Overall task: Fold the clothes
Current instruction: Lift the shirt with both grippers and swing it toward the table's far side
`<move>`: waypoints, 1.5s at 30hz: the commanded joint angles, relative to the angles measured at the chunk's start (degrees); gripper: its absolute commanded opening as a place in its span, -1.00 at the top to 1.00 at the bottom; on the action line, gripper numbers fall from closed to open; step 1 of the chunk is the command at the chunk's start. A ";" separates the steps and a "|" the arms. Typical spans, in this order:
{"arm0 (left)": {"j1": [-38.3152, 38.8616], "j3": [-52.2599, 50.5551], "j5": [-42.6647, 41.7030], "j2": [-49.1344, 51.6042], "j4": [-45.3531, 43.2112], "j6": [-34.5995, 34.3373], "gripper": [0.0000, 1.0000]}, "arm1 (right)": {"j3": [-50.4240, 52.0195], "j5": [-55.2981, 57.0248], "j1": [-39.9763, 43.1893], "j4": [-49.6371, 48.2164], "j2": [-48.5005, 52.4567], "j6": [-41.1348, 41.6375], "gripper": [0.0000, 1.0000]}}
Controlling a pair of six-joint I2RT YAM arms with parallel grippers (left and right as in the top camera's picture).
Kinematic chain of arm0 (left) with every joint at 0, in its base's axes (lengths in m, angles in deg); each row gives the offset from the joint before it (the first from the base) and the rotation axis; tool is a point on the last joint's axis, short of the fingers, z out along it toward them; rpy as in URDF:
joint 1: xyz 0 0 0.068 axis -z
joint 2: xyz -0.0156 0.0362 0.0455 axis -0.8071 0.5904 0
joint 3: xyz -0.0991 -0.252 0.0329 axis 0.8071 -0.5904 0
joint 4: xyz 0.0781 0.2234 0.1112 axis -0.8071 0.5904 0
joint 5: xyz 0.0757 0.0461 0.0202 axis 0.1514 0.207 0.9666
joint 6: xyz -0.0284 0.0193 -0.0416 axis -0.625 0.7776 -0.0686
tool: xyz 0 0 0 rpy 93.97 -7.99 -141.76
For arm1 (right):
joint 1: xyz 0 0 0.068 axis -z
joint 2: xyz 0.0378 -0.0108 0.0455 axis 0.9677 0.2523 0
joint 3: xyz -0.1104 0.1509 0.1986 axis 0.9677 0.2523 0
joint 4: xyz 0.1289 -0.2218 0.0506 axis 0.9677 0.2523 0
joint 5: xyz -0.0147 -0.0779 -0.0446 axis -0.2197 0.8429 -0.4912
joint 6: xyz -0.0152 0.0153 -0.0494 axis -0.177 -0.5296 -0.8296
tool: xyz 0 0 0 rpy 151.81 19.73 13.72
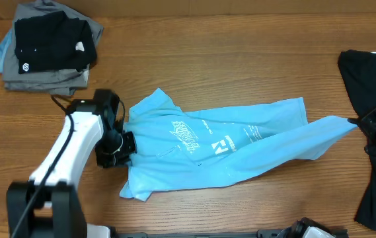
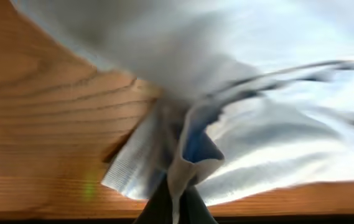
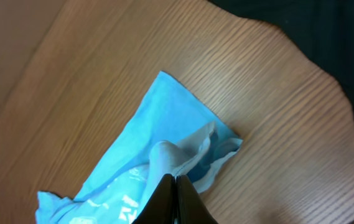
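Observation:
The light blue T-shirt lies crumpled over the table, so the robot's left gripper and right gripper should raise it clear by both ends and swing it flat.
The light blue T-shirt with white lettering lies crumpled and stretched across the middle of the wooden table. My left gripper is at the shirt's left edge, shut on a fold of its fabric. The left wrist view shows the jaws pinching the pale blue cloth. My right gripper is at the shirt's far right tip, which is drawn out to a point. In the right wrist view the jaws are shut on the blue fabric.
A stack of folded garments sits at the back left, with a black shirt on top of grey ones. A black cloth lies at the right edge, also showing in the right wrist view.

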 commanded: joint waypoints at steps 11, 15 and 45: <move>6.86 27.08 2.78 -22.93 8.00 1.70 0.92 | -5.60 -4.00 0.15 -0.15 -2.19 -0.48 0.93; 6.86 37.59 3.58 -24.76 11.54 3.69 0.92 | -12.85 -4.00 0.15 2.40 -3.28 -0.48 0.93; -0.11 65.57 0.74 17.62 -19.61 -0.31 0.93 | -32.04 -32.11 0.28 -20.02 27.52 4.11 0.92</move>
